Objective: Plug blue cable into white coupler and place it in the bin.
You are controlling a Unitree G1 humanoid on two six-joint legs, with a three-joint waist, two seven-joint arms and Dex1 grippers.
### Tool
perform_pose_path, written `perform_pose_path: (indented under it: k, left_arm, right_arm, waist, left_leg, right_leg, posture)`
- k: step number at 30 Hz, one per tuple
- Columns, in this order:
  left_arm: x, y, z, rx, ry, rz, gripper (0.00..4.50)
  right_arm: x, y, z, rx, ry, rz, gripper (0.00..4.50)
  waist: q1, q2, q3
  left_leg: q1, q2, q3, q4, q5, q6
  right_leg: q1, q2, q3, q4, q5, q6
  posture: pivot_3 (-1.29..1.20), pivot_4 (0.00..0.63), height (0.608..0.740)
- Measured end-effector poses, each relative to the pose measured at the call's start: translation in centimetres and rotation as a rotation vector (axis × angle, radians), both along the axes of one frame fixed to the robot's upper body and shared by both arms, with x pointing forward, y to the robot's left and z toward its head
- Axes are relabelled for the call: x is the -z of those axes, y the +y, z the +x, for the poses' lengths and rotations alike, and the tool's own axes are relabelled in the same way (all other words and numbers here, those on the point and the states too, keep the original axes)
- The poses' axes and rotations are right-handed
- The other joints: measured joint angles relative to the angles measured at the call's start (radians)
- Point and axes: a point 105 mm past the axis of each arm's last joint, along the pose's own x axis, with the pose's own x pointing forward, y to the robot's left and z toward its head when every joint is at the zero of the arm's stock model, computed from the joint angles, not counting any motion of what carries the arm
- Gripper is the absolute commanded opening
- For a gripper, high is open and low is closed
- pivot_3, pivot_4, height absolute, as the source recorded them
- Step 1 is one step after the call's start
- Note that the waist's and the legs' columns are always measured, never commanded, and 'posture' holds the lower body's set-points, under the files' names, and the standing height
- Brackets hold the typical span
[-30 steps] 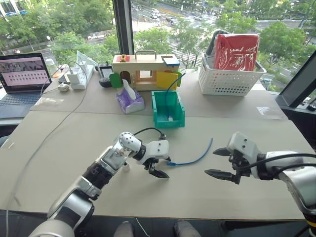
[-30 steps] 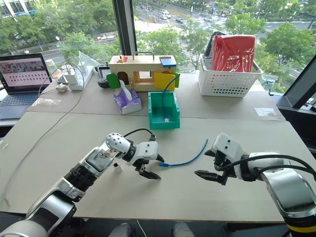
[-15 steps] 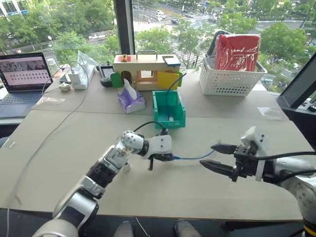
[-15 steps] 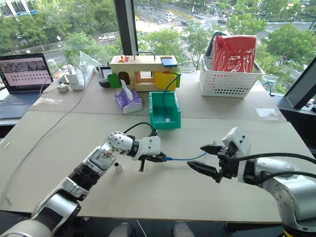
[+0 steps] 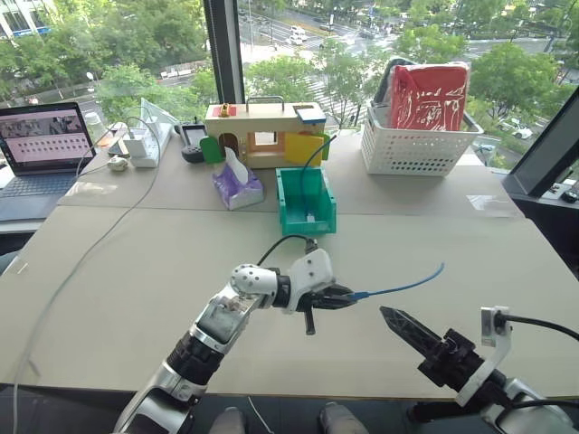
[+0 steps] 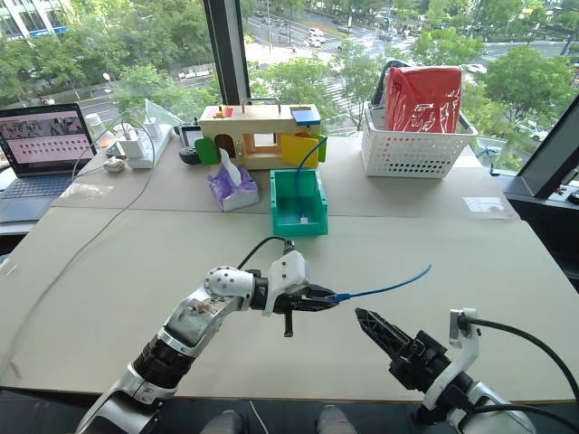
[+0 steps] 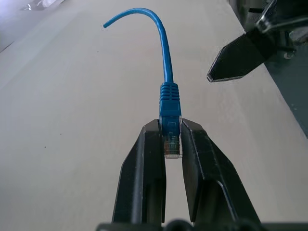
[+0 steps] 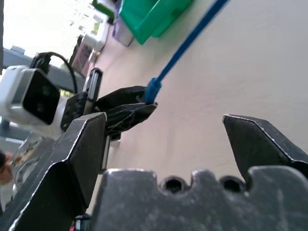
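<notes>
I expect the blue cable (image 5: 391, 291) to stick up out of the bin when I place it, because the cord's loose end (image 5: 441, 266) curves up in the air.
My left gripper (image 5: 346, 297) is shut on the clear-blue plug of the blue cable (image 5: 398, 287) and holds it above the table. The plug sits squeezed between the fingers (image 7: 144, 163), and the cord (image 7: 166, 53) arcs away to a free end in the air. My right gripper (image 5: 398, 324) is low at the front right, open and empty, its tips pointing toward the plug. Its fingers (image 8: 82, 144) stand wide apart. The teal-green bin (image 5: 308, 228) stands beyond, mid-table. The white coupler is hidden.
Another blue cord with a small white piece at its foot stands in the bin. Behind are a wooden toy house (image 5: 267, 131), a purple tissue pack (image 5: 237, 185) and a white lattice basket (image 5: 421, 145). A laptop (image 5: 41, 145), power strip and grey cord (image 5: 99, 240) lie left.
The left gripper closed on the plug, lifted the cable off the table and swung right. The right gripper pulled back toward me, sank and rolled, still open.
</notes>
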Motion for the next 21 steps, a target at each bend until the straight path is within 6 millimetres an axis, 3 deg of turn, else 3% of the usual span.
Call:
perform_pose_path:
  k: [5,11,21]
  left_arm:
    - [0.0,-0.1,0.1,-0.021,0.017,-0.005,0.07]
    - [0.3,-0.2,-0.2,-0.02,0.062,-0.017,0.07]
    - [1.0,-0.2,-0.4,-0.014,0.088,-0.008,0.07]
  right_arm:
    - [0.2,2.0,0.8,0.047,0.052,0.031,4.5]
    - [-1.6,1.7,2.9,0.101,-0.022,0.02,4.5]
    - [-1.4,2.5,3.2,0.086,-0.011,-0.001,4.5]
  waist:
    - [-0.001,0.001,0.0]
    - [0.001,0.001,0.0]
    - [0.0,0.001,0.0]
  left_leg:
    - [-0.002,-0.001,-0.001,0.0,0.0,0.0]
    - [-0.002,-0.001,-0.003,0.0,0.0,0.0]
    - [-0.003,-0.001,-0.005,0.0,0.0,0.0]
  right_leg:
    - [0.0,0.0,-0.001,-0.001,0.0,0.0]
    - [0.0,0.0,-0.002,-0.001,0.0,-0.001]
    - [0.0,0.0,-0.003,-0.001,0.0,-0.002]
  posture:
    - [0.0,0.15,0.721]
    - [0.0,0.15,0.721]
    - [0.0,0.15,0.721]
